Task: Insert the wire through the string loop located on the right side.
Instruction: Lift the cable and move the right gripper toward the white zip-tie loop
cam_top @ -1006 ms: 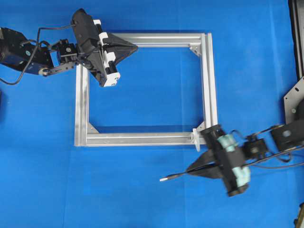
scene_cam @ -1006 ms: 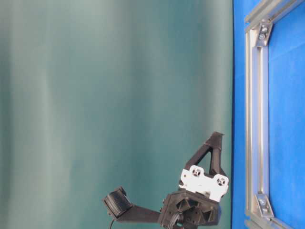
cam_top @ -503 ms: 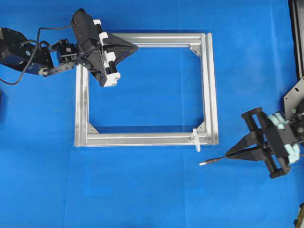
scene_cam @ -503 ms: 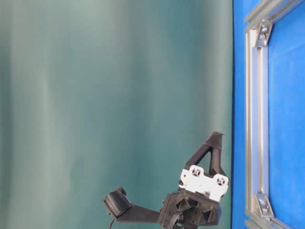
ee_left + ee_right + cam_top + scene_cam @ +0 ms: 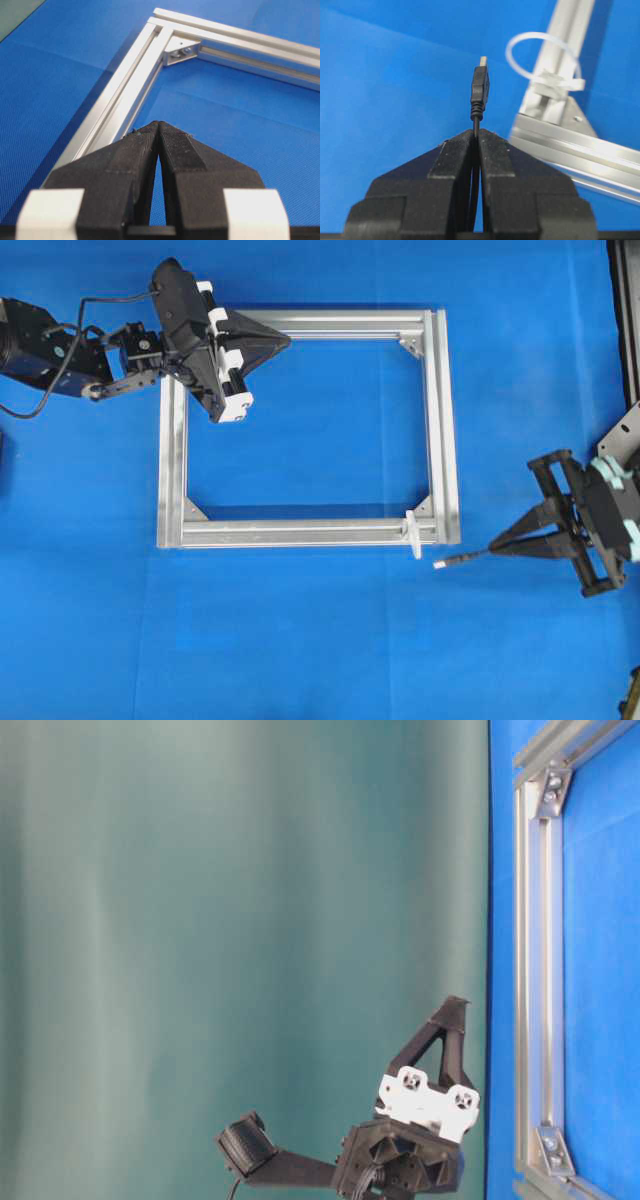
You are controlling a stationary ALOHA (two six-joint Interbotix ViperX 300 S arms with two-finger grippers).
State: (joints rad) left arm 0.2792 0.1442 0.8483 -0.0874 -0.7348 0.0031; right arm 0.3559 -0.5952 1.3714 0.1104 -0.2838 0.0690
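I should use my right gripper to move the wire's plug (image 5: 440, 564) across in line with the loop's opening (image 5: 412, 533) before I push it through, because the plug is lying beside the string loop.
My right gripper (image 5: 494, 551) is shut on the wire (image 5: 462, 558), a thin black cable with a small metal plug tip. The plug sticks out leftward past the fingertips. It lies just right of and slightly below the white string loop (image 5: 411, 533), which stands on the lower right corner of the aluminium frame (image 5: 300, 532). In the right wrist view the wire (image 5: 480, 90) rises from the right gripper (image 5: 477, 133), with the string loop (image 5: 551, 80) to its upper right and apart from it. My left gripper (image 5: 287, 339) is shut on nothing over the frame's top bar (image 5: 120, 95).
A blue mat (image 5: 320, 640) covers the table. Black and grey metal hardware (image 5: 622, 440) stands at the right edge, close behind the right arm. The table-level view shows the left gripper (image 5: 455, 1005) against a teal curtain (image 5: 200, 920).
The right gripper carried the wire rightward and up the view, from below the frame's lower right corner to its right side. The plug now sits closer to the loop's height. The left arm stayed still.
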